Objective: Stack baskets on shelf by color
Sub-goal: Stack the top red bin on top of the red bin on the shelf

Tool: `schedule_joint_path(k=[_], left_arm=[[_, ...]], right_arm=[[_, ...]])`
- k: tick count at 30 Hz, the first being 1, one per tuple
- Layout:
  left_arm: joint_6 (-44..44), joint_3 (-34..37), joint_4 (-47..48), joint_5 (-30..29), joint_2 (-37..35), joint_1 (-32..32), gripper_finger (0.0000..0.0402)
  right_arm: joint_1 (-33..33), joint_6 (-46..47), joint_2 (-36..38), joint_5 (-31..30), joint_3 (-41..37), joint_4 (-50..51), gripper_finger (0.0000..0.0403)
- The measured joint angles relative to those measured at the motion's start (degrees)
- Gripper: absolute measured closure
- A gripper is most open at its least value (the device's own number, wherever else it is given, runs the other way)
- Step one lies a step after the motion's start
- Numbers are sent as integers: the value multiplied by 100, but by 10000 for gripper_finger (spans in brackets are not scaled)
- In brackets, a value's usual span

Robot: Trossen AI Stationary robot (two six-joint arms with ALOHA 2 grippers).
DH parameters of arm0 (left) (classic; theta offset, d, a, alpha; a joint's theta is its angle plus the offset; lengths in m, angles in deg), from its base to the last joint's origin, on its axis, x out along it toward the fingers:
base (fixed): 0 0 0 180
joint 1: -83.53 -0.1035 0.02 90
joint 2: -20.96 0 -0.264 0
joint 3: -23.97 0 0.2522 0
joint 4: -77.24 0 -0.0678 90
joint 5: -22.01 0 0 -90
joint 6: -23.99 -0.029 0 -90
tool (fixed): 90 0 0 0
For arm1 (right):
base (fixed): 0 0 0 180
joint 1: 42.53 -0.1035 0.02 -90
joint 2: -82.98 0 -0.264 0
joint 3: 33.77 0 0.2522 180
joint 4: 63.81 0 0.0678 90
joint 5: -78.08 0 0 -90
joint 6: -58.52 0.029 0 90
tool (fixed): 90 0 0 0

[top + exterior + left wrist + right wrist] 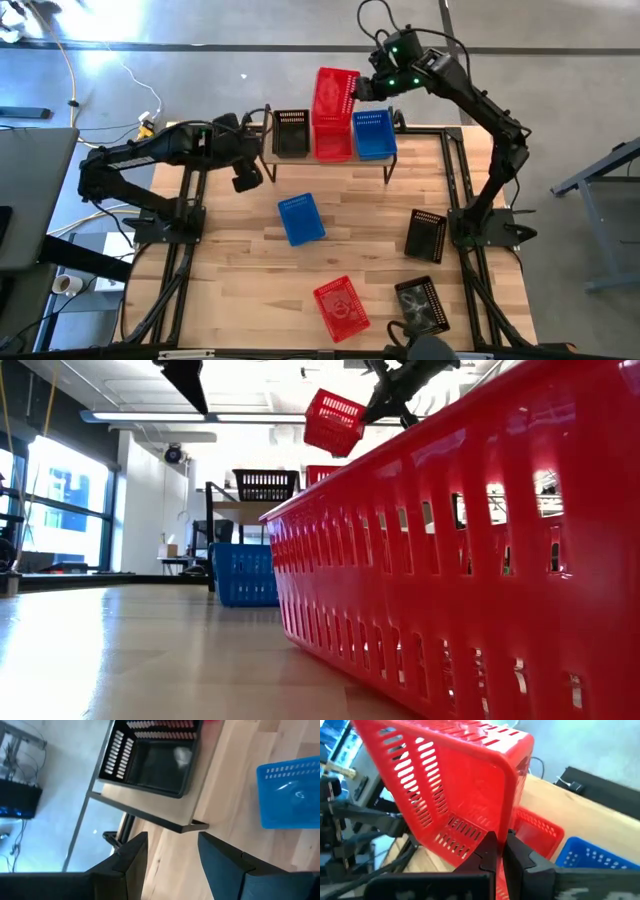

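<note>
Next, I pull the held red basket (335, 94) back with my right gripper, because it tilts past the shelf's far edge, and then lower it level into the shelf's red basket (333, 146).
The shelf (330, 160) stands at the table's far edge with a black basket (290, 132), a red basket (333, 143) and a blue basket (374, 135) side by side on its top. My right gripper (360, 88) is shut on another red basket (336, 90), held in the air above the far side of the shelf. My left gripper (248, 178) hangs open over the table, just near and left of the shelf, nothing between its fingers (131, 862). The black basket (150, 755) shows past those fingers. My right gripper pinches the red basket's rim (507, 822) on one long side wall, apparently one finger inside the basket and one outside. The fingers slant down at it from the table's right. The basket is lifted clear and tilted, above the red basket (537, 830) on the shelf.
On the table lie a blue basket (300, 218) in the middle, a red basket (341, 305) near the front edge, and two black baskets (427, 235) (422, 305) at the right. The near red basket (480, 560) fills much of the low view.
</note>
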Motion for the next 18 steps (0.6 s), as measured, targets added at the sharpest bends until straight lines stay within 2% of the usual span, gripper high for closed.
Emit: schedule_joint_path(k=[10,18], left_arm=[[111,0,-3,274,2,-525,236],[162,0,-5,287,2,-562,236]], right_arm=[[179,-458,15,19,663,635,403],[215,28,-34,494,694,1120,403]])
